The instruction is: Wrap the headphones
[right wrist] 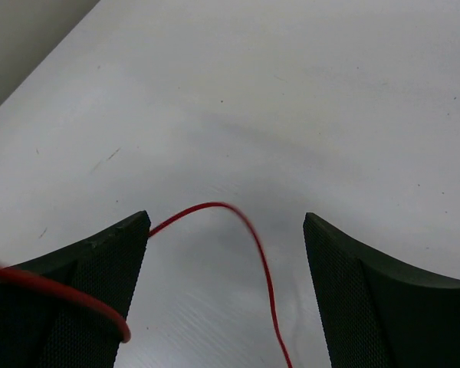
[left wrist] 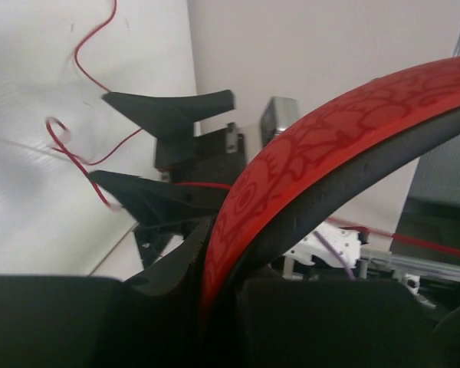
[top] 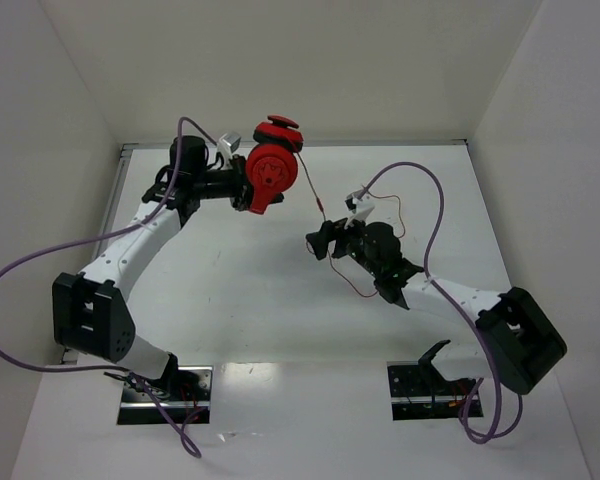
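My left gripper should pull the headphones back while my right gripper takes the cord [top: 321, 209] below the headphones' cups, because the cord hangs loose [right wrist: 244, 218] in my open right gripper.
The red headphones [top: 272, 170] are held up above the back centre of the table. My left gripper [top: 243, 188] is shut on their band; in the left wrist view the patterned red band with black padding [left wrist: 307, 146] runs between my fingers [left wrist: 176, 268]. The thin red cord [top: 332, 240] hangs from the cups and trails over the table. My right gripper [top: 318, 241] is open around the cord. In the right wrist view the cord [right wrist: 262, 261] loops between the spread fingers [right wrist: 107, 253] without being gripped. The right gripper also shows open in the left wrist view [left wrist: 157, 149].
White walls enclose the table [top: 260, 300] on the left, back and right. Purple robot cables [top: 40, 255] loop beside each arm. Slack red cord [top: 398, 215] lies on the table by the right arm.
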`<state>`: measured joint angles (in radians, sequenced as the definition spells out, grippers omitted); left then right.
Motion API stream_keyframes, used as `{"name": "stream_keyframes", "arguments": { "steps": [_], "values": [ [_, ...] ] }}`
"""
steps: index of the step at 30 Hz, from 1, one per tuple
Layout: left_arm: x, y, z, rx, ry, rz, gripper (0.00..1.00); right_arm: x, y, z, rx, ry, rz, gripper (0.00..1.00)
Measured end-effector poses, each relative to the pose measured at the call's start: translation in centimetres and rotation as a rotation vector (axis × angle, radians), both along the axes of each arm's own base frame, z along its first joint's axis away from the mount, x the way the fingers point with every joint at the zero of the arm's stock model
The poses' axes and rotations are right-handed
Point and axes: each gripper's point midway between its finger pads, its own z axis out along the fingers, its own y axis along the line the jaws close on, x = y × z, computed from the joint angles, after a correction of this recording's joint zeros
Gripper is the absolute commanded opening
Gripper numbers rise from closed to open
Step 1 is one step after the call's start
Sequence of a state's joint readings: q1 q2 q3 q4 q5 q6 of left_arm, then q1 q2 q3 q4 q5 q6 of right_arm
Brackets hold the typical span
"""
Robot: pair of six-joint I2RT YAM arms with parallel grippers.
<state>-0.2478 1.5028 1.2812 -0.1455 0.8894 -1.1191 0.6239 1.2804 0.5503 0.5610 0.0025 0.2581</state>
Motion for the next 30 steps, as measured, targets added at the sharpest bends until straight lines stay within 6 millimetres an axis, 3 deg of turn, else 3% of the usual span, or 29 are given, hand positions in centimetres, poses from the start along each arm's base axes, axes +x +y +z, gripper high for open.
{"name": "stream_keyframes", "arguments": {
  "steps": [8,12,17,22,23,26,30],
  "values": [
    [0.7,0.7,3.8,-0.082,0.018,0.059,0.00,0.8,0.9,-3.3,-0.030,0.062,0.011,0.85],
    [1.0,0.9,6.4,-0.110,-0.038,0.071,0.00,1.1,0.9,-2.8,-0.006,0.047,-0.001,0.85],
    [0.2,1.0,7.6,-0.128,-0.059,0.073,0.00,1.4,1.0,-2.2,0.003,0.032,-0.008,0.85],
    [-0.9,1.4,6.5,-0.127,-0.040,0.074,0.00,1.6,1.3,0.6,0.038,-0.024,-0.002,0.85],
    [-0.9,1.5,6.3,-0.126,-0.034,0.074,0.00,1.5,1.2,1.3,0.047,-0.040,0.001,0.90],
    [-1.1,1.7,5.8,-0.122,-0.021,0.080,0.00,0.8,1.0,4.6,0.090,-0.111,0.020,1.00],
    [-1.3,2.3,4.6,-0.112,0.004,0.110,0.00,-1.2,0.8,9.3,0.144,-0.211,0.078,1.00]
  ]
}}
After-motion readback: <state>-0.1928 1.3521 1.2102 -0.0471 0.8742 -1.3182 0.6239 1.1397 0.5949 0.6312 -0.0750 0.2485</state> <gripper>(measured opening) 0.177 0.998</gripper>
